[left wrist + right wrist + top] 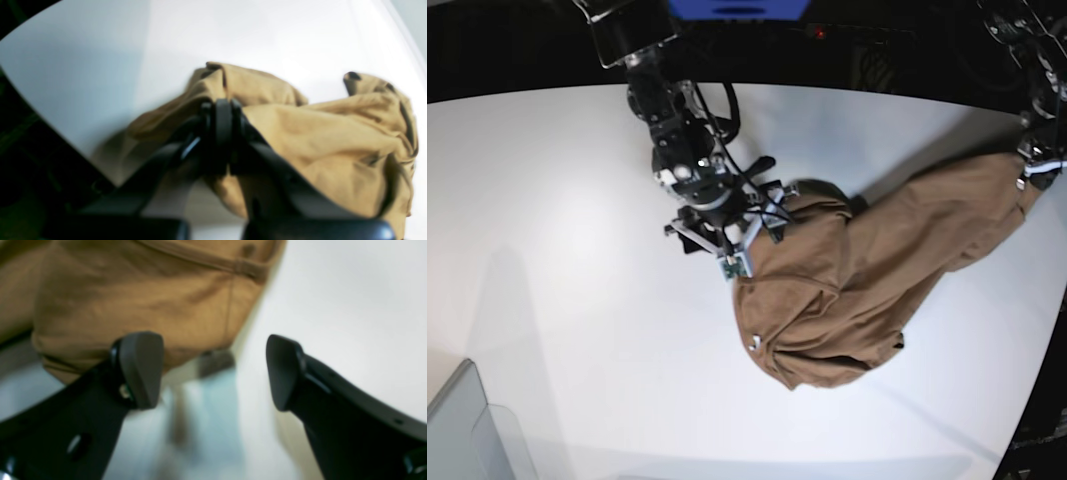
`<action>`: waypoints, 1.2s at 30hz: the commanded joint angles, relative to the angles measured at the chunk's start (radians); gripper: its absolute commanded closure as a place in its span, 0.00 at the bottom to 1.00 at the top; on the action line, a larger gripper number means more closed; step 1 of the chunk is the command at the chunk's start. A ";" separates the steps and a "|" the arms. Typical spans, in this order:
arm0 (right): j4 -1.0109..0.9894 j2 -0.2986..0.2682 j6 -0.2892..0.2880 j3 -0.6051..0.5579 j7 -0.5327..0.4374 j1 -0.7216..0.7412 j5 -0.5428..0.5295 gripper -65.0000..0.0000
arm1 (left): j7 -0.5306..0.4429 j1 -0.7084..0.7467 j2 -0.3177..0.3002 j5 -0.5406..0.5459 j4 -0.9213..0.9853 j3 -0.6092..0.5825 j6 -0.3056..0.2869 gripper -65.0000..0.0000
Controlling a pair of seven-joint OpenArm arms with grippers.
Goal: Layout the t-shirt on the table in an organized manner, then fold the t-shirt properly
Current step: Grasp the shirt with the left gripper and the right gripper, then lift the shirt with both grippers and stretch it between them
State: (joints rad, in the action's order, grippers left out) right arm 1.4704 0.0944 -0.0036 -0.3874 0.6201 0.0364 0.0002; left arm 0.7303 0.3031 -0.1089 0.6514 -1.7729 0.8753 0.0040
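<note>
The t-shirt lies crumpled [812,318] and the robot's left gripper is at its far end. The robot's right gripper should pinch the opposite edge [219,340] before both grippers lift the t-shirt and spread it out.
The tan-brown t-shirt [857,290] lies crumpled on the white table [557,250], stretched up toward the right edge. My left gripper [222,110] is shut on a bunched fold of the t-shirt [333,140], and it holds the cloth's far right end lifted [1032,175] in the base view. My right gripper [213,373] is open above the table with nothing between its fingers. Its left finger [143,370] sits just in front of a hemmed edge of the t-shirt [150,300]. That gripper [752,235] is at the shirt's upper left end.
The table's curved edge [1047,340] runs close to the shirt on the right, with dark floor beyond. A clear grey bin [467,430] stands at the front left corner. Bare white tabletop [577,180] stretches left of the right arm.
</note>
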 commanded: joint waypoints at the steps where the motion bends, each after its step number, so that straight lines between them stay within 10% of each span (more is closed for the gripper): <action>1: 0.003 0.014 -0.003 0.000 -0.024 0.030 -0.001 0.25 | -0.016 0.001 -0.015 0.009 -0.017 0.005 -0.002 0.99; 11: -0.182 0.024 -0.003 0.008 -0.026 0.139 -0.067 0.32 | -0.021 0.015 -0.013 0.014 -0.015 0.005 -0.002 0.99; 18: -0.162 -0.052 -0.003 0.127 -0.015 0.141 -0.286 0.99 | -0.021 0.015 -0.013 0.015 -0.015 0.005 -0.002 0.99; 36: 0.571 -0.213 -0.003 0.218 0.005 -0.254 -0.377 1.00 | -0.018 0.000 0.015 0.018 -0.210 0.000 -0.002 0.99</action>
State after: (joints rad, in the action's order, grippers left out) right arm 2.0251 -0.1188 -0.0002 -0.1711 0.6533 -0.2283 -0.3714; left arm 0.7410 0.3092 -0.0818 0.6628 -1.9633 0.8738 0.0044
